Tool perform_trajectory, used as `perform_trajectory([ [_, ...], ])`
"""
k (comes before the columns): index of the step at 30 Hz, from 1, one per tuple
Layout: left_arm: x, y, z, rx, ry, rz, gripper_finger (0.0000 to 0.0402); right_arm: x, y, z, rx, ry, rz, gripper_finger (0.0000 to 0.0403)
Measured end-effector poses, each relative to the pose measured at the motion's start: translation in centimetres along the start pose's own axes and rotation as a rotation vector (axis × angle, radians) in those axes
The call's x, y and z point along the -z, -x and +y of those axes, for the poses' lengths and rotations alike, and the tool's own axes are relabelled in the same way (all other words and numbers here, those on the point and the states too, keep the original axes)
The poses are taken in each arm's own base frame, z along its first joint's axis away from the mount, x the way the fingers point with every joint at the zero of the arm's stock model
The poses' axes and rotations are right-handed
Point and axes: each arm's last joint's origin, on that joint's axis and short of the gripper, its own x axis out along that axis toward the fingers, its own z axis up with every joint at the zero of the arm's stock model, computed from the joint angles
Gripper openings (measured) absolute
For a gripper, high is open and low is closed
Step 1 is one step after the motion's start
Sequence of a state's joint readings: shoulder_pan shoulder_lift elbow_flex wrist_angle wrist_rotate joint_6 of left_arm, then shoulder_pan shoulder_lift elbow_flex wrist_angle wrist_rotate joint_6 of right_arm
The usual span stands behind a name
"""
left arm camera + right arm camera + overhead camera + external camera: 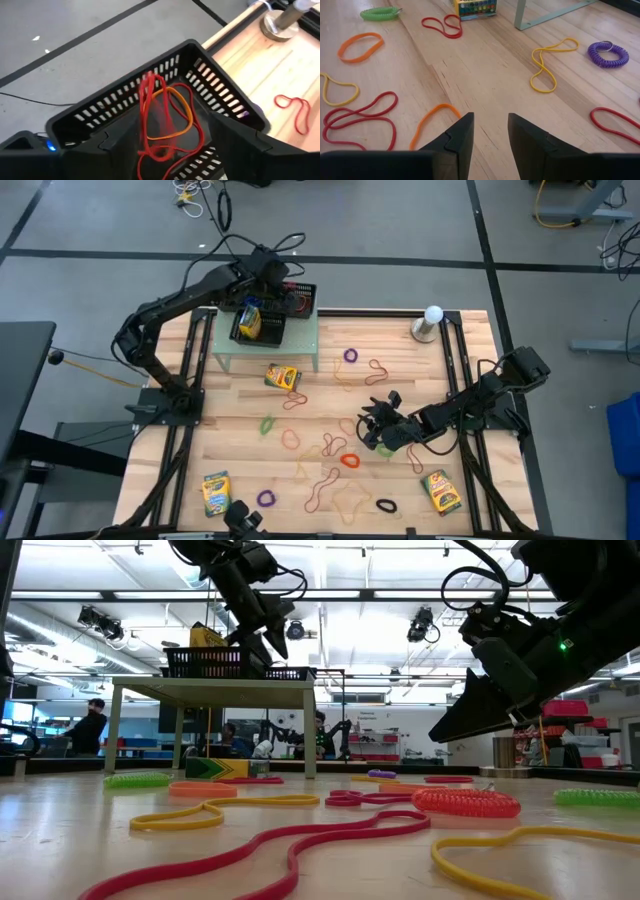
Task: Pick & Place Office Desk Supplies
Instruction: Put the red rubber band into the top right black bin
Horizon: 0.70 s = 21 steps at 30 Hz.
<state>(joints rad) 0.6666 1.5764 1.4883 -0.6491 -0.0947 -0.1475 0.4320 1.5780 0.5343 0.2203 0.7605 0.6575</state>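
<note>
My open left gripper has the red rubber band (145, 112) clinging to it over the tray, so next my left gripper closes and takes the band to my right gripper (368, 420).
My left gripper (292, 296) hangs open over the right black mesh tray (200, 75), which stands on a pale green stand (268, 345) at the far left. Red and orange rubber bands (165, 117) show blurred in the gap between its fingers, over the tray's inside. A crayon box (250, 320) stands in the tray beside it. My right gripper (490, 127) is open just above the table at the right, with nothing between its fingers. An orange band (432, 117) lies beside one of its fingertips. More bands (325, 450) lie scattered across the table. My left gripper's open fingers (107, 145) stand on either side of the red and orange rubber bands, coming at the tray slanting down from above. The bands are blurred, and I cannot tell whether a finger touches them.
Crayon boxes lie at the middle (283, 377), near left (215, 492) and near right (440, 490). A white ball-topped grey stand (430, 322) stands at the far right. Coiled loops, green (380, 12) and purple (606, 53), lie among the bands. Rails run along the table's sides.
</note>
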Motion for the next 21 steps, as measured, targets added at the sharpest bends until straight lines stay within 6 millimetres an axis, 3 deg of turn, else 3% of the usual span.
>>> perform_trajectory([
  [7, 0.1, 0.1, -0.3, -0.055, -0.032, -0.006, 0.0217, 0.0, 0.0, 0.0, 0.001, 0.0, 0.0, 0.013],
  [15, 0.2, 0.1, -0.9, -0.058, -0.094, -0.002, 0.0024, 0.0, 0.0, 0.0, 0.0, 0.0, 0.0, 0.013],
  [18, 0.3, 0.2, -1.6, -0.07, -0.157, -0.006, 0.0013, 0.0, 0.0, 0.0, 0.0, 0.0, 0.0, 0.013],
  [21, 0.4, 0.4, -2.3, -0.139, -0.164, -0.025, 0.0041, 0.0, 0.0, 0.0, 0.0, 0.0, 0.0, 0.013],
])
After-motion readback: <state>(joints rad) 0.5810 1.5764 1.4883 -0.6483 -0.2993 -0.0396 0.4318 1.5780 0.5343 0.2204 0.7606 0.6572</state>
